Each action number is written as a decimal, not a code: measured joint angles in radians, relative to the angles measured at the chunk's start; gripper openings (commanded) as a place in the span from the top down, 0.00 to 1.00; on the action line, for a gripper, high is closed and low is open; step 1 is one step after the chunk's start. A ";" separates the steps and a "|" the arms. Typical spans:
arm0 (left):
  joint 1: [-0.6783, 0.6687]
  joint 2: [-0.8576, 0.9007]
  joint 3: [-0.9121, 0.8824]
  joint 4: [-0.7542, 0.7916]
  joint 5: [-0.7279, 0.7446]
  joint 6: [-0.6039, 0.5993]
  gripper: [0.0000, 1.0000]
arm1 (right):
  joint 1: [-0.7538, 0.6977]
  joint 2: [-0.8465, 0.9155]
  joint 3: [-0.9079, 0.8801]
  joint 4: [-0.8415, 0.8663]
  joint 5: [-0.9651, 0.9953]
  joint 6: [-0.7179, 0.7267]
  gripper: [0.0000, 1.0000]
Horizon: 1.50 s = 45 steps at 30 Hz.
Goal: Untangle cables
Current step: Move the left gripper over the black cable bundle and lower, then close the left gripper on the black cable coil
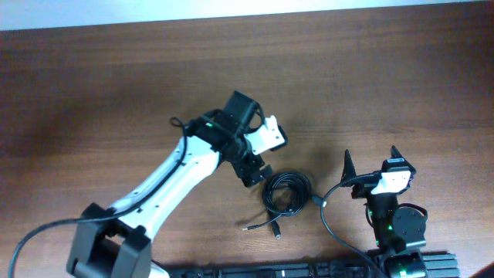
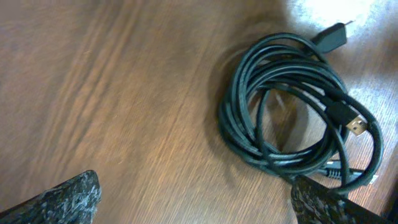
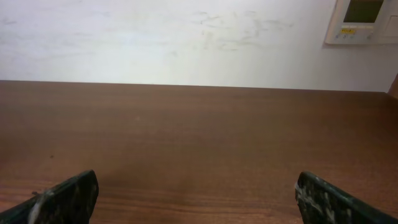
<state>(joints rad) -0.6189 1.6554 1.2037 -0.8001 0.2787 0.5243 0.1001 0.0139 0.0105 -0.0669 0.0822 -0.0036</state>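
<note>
Clear brown table [image 1: 248,201] borders the coil's bunched side [image 1: 268,190], leaving room for a finger, so my left gripper should keep lowering until its open fingers straddle those strands of cable.
The cables [image 1: 287,190] lie as one coiled bundle of thin black cords on the brown table, with loose plug ends [image 1: 275,227] trailing toward the front. In the left wrist view the coil [image 2: 249,118] fills the right half, and a gold USB plug [image 2: 356,126] and a black plug [image 2: 333,36] show. My left gripper [image 1: 256,171] is open and empty just left of the coil; its right finger sits at the coil's edge in the left wrist view [image 2: 196,208]. My right gripper [image 1: 372,164] is open and empty to the right of the coil, and the right wrist view [image 3: 199,199] shows bare table with the white wall and a small panel beyond.
A thicker black wire [image 1: 327,212] fixed to the right arm curves across the table between the coil and the right arm's base [image 1: 397,224]. A white wall [image 3: 186,37] with a small panel [image 3: 364,18] stands beyond the table's far edge.
</note>
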 measured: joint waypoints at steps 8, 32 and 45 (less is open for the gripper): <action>-0.064 0.055 0.001 0.036 0.005 0.000 0.01 | 0.000 0.000 0.000 0.000 0.000 0.000 0.01; -0.156 0.201 0.005 0.058 0.039 0.000 0.01 | 0.000 0.000 0.000 0.000 0.000 0.000 0.01; -0.156 0.302 0.037 0.098 0.024 0.010 0.30 | 0.000 0.000 0.000 0.000 0.000 0.000 0.01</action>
<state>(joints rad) -0.7750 1.9572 1.2411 -0.7025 0.3023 0.5346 0.1001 0.0139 0.0105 -0.0669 0.0822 -0.0040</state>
